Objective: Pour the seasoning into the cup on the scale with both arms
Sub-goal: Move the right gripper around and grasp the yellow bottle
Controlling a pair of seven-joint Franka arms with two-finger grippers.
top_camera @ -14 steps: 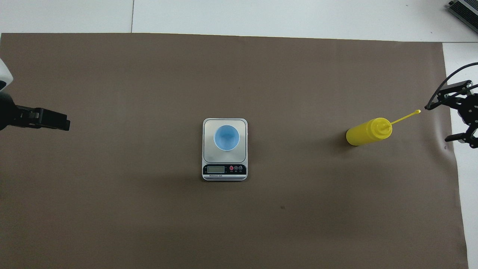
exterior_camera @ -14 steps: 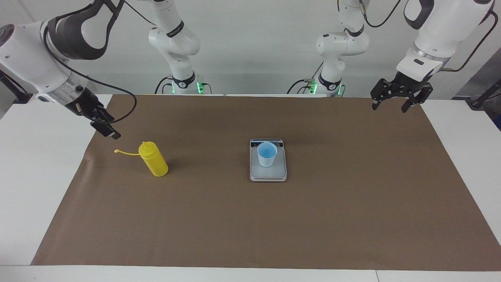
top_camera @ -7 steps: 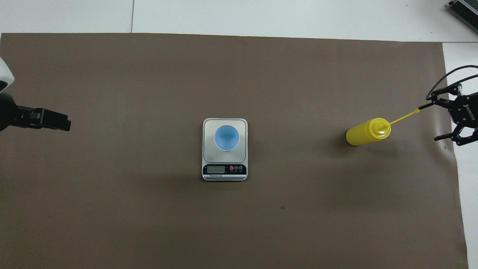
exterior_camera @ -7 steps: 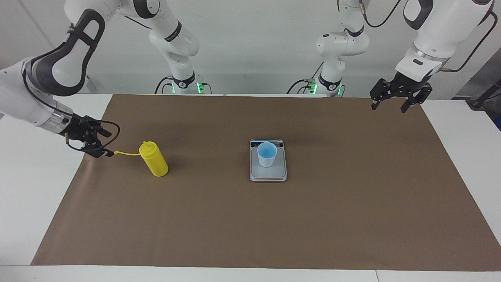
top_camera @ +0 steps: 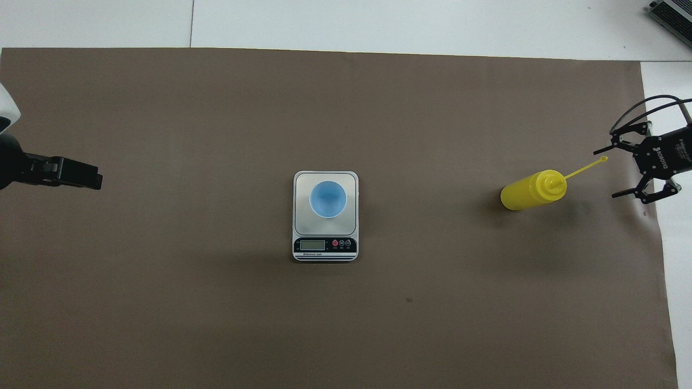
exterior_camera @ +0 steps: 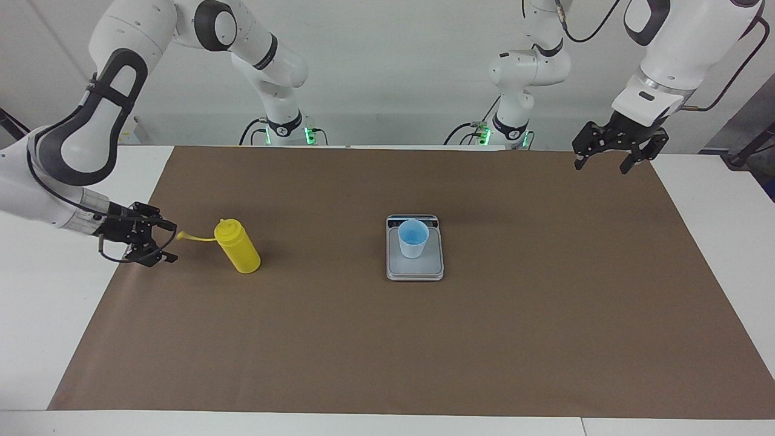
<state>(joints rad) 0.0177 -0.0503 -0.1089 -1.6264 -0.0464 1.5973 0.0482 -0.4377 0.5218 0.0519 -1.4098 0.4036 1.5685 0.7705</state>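
Observation:
My right gripper should keep moving in, as its open fingers face the upright yellow bottle along its cap strap [top_camera: 586, 167], until the fingers are on both sides of the bottle's body [exterior_camera: 243, 253].
The yellow seasoning bottle [exterior_camera: 237, 247] stands on the brown mat toward the right arm's end of the table, and it also shows in the overhead view [top_camera: 532, 190]. Its cap strap [exterior_camera: 195, 237] sticks out toward my right gripper [exterior_camera: 171, 243]. That gripper is open, low and tilted downward beside the bottle, with the strap's tip [top_camera: 603, 160] at its fingertips [top_camera: 605, 174]. The light blue cup [exterior_camera: 413, 238] stands on the silver scale [exterior_camera: 415, 270] at mid-table [top_camera: 327, 199]. My left gripper [exterior_camera: 601, 166] hangs open and empty over the mat at the left arm's end.
A brown paper mat [exterior_camera: 424, 351] covers most of the white table [exterior_camera: 48, 290]. The scale's display strip [top_camera: 324, 246] faces the robots. A dark device [top_camera: 670, 16] sits at the table's corner farthest from the robots, at the right arm's end.
My right gripper has come down from above the mat's edge, ending low beside the bottle at the strap's tip. The left arm, bottle, cup and scale have not moved.

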